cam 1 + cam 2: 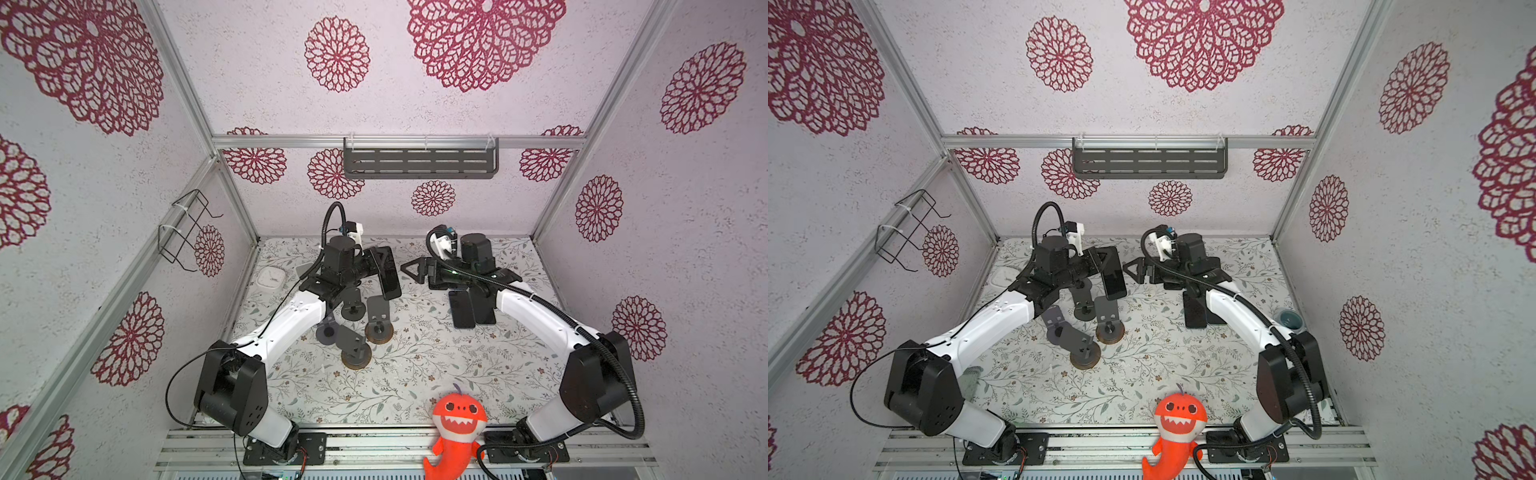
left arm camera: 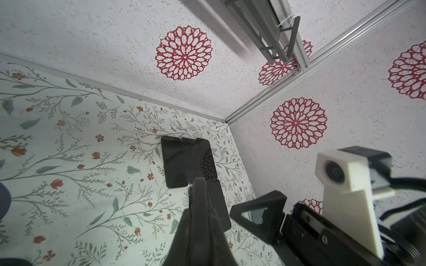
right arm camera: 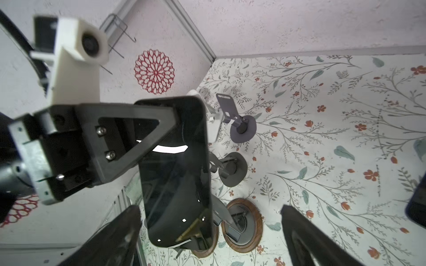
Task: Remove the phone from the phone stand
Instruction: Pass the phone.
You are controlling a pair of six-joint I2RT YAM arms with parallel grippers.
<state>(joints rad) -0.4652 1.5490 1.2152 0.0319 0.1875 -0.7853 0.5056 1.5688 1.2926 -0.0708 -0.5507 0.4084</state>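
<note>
The black phone is in my left gripper across from the flat phones (image 1: 462, 310), so next my right gripper grabs the phone's lower end (image 1: 392, 291) and puts the black phone down beside them.
My left gripper (image 1: 380, 261) is shut on the upper part of a black phone (image 1: 389, 276), holding it upright in the air. From the right wrist the phone (image 3: 177, 175) fills the middle, clamped edge-on by the left fingers (image 3: 129, 138). Several grey phone stands (image 1: 379, 322) on round bases stand below and in front of it, all bare, and the phone touches none of them. My right gripper (image 1: 415, 269) is open just right of the phone. Its fingers (image 3: 304, 237) are spread wide and clear of the phone's lower end.
Several more dark phones (image 2: 175, 161) lie flat on the floral mat under the right arm. A white clock (image 1: 270, 277) sits at the far left, a teal cup (image 1: 1287, 319) at the right edge, an orange plush shark (image 1: 455, 428) at the front.
</note>
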